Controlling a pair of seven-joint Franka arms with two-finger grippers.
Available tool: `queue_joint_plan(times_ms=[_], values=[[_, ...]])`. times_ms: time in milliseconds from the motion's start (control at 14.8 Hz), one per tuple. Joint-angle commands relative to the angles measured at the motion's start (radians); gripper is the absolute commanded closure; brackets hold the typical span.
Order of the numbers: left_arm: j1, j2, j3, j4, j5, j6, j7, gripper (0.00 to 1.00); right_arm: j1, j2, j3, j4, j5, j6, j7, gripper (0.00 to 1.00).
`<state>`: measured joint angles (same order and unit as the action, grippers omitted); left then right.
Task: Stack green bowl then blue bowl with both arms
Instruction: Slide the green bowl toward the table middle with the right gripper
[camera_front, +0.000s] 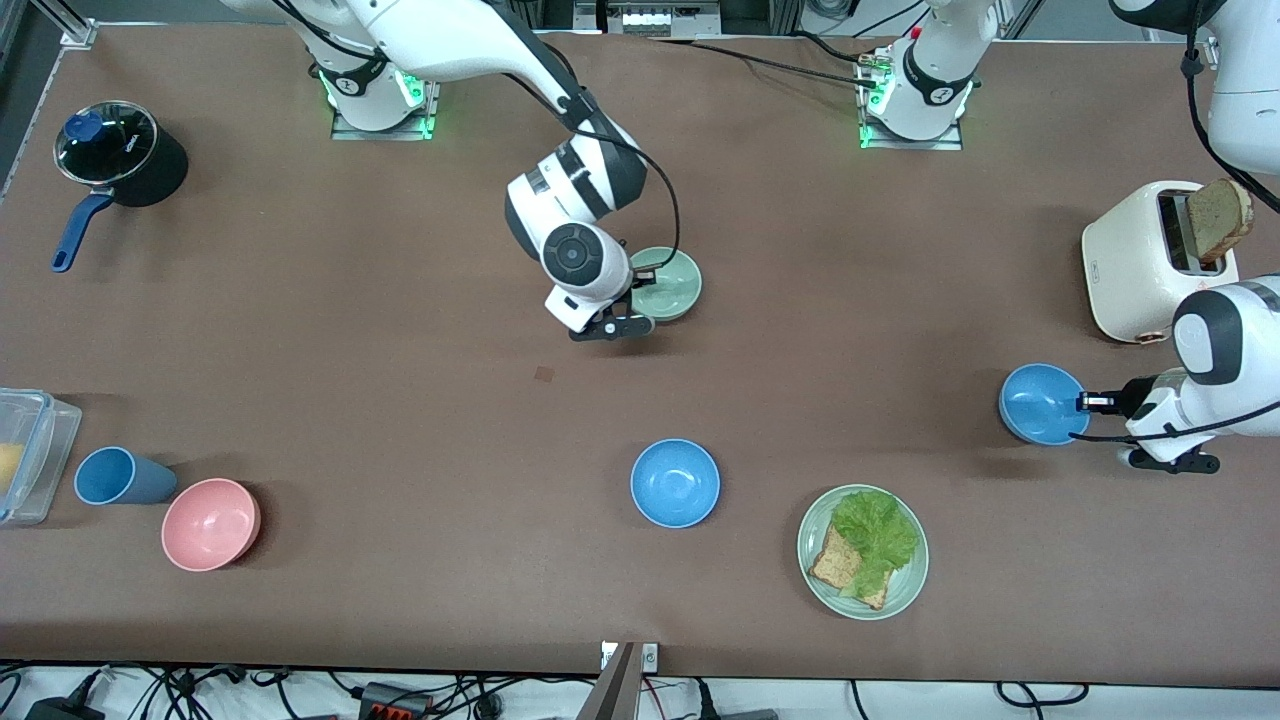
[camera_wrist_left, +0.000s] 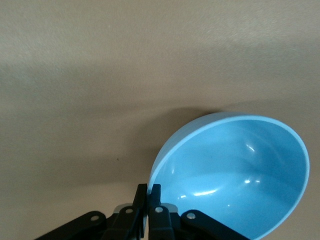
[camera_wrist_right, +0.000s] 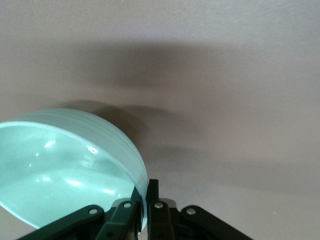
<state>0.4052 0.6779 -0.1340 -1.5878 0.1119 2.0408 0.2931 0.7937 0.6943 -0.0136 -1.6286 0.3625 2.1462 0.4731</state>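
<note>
The green bowl is tilted by my right gripper, which blocks the blue bowl's way in, so that gripper should first set it flat and back away.
My right gripper is shut on the rim of the green bowl, over the middle of the table. In the right wrist view its fingers pinch the tilted green bowl's wall. My left gripper is shut on the rim of a blue bowl near the left arm's end of the table. In the left wrist view its fingers clamp that bowl's edge. A second blue bowl sits upright on the table, nearer to the front camera than the green bowl.
A pale-green plate with lettuce and bread lies beside the second blue bowl. A white toaster holds a bread slice. A pink bowl, blue cup, clear container and lidded pot stand at the right arm's end.
</note>
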Motion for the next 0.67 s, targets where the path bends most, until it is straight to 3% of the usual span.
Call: queue_joint_plan(times_ms=[0,135,202,337,607], values=[[0.006,-0.06,-0.019,0.005,0.008,-0.08,0.032,0.98,0.022,0.02,-0.011,0.016,0.023,0.027,0.045,1.0],[0.015,-0.098,-0.062,0.003,0.002,-0.131,0.034,0.98,0.012,0.002,-0.014,0.029,0.021,0.015,0.093,0.0],[0.017,-0.121,-0.079,0.005,0.0,-0.161,0.032,0.98,0.007,-0.009,-0.014,0.061,0.019,-0.003,0.108,0.0],[0.018,-0.165,-0.123,0.003,-0.001,-0.214,0.023,0.98,-0.001,-0.058,-0.043,0.145,0.006,-0.171,0.114,0.0],[0.02,-0.277,-0.209,0.014,-0.077,-0.319,-0.006,0.98,-0.004,-0.079,-0.228,0.39,0.0,-0.472,0.111,0.0]])
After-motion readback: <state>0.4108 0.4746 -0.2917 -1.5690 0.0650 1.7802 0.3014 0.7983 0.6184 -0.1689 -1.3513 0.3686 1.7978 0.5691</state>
